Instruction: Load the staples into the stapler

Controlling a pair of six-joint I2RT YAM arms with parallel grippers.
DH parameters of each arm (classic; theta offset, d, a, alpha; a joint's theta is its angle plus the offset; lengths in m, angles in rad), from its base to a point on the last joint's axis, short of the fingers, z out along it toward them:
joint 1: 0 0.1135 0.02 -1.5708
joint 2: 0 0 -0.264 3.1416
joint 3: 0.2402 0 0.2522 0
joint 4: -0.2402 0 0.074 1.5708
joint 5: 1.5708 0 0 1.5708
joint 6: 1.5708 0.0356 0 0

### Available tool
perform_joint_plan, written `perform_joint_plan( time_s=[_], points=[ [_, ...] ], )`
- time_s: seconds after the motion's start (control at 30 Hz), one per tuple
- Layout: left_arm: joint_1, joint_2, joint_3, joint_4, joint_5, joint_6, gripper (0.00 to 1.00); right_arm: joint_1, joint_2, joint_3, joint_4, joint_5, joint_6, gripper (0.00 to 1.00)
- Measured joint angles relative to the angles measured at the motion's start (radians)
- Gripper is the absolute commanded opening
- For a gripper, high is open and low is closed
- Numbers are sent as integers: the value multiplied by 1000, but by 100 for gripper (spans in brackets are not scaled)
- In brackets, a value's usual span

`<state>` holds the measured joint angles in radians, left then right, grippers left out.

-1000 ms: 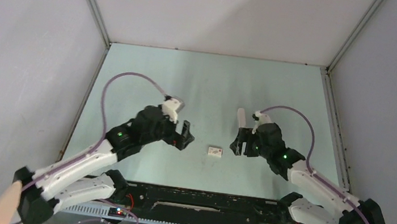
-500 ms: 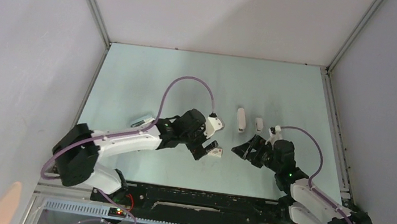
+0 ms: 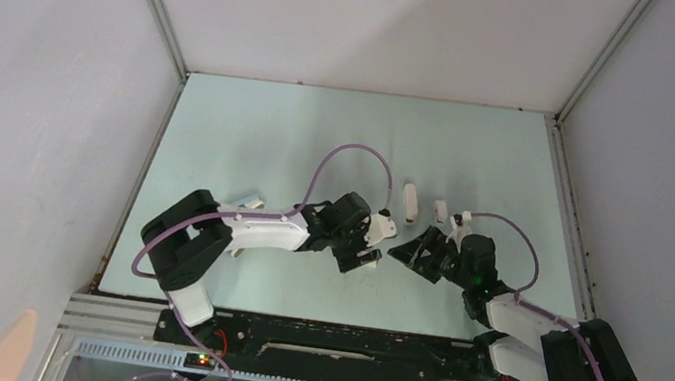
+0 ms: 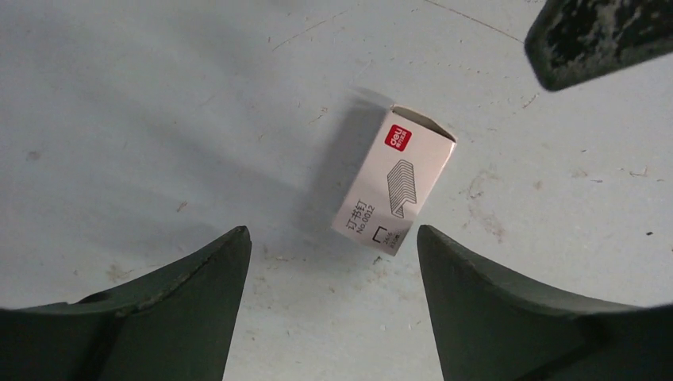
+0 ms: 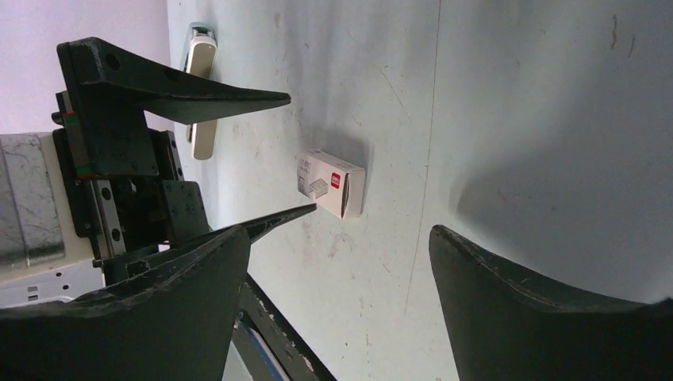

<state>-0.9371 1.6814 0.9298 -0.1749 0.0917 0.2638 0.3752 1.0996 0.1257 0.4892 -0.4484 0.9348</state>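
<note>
The white box is loose with one end [image 5: 355,194] toward my right gripper, so next my left gripper steadies the box's body [image 4: 395,182] before my right fingertip pushes the inner tray out through the other end.
A small white box [image 4: 394,181] printed with a red logo and a staple drawing lies flat on the table, also in the right wrist view [image 5: 332,184] and partly covered from above [image 3: 367,261]. My left gripper [image 4: 332,232] is open, its fingertips just short of the box's near end and not touching it. My right gripper [image 5: 337,232] is open and low, facing the box from the right [image 3: 408,255]. The white stapler [image 3: 410,202] lies beyond them [image 5: 205,141]. I cannot make out the staples themselves.
A small white piece [image 3: 441,208] lies right of the stapler. A pale sliver [image 3: 249,204] peeks out behind the left arm; what it is I cannot tell. The right gripper's fingertip [image 4: 595,36] reaches close to the box. Grey walls enclose the table.
The left arm has swung right and come down close to the white box. The right gripper has dropped low and edged left toward the box.
</note>
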Motion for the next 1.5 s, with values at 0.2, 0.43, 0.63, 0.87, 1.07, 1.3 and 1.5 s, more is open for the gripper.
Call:
perform_joint_plan(
  time_s=[0.2, 0.43, 0.63, 0.87, 1.07, 1.3, 1.5],
  points=[
    [-2, 49, 12, 42, 11, 18, 68, 0, 109, 0, 91, -21, 24, 80],
    [-4, 68, 19, 77, 26, 18, 55, 0, 278, 0, 262, -64, 63, 66],
    [-6, 68, 19, 89, 26, 13, 66, -1, 495, 25, 486, -134, 117, 54],
    [-16, 69, 19, 92, 28, 8, 68, -12, 741, 43, 785, -203, 209, 50],
    [-16, 86, 34, 91, 40, 9, 61, -22, 825, 44, 911, -230, 246, 50],
    [-16, 118, 70, 90, 51, 11, 47, -22, 843, 58, 925, -242, 245, 48],
    [-19, 120, 73, 86, 55, 18, 41, -17, 849, 73, 927, -257, 243, 47]
  ],
)
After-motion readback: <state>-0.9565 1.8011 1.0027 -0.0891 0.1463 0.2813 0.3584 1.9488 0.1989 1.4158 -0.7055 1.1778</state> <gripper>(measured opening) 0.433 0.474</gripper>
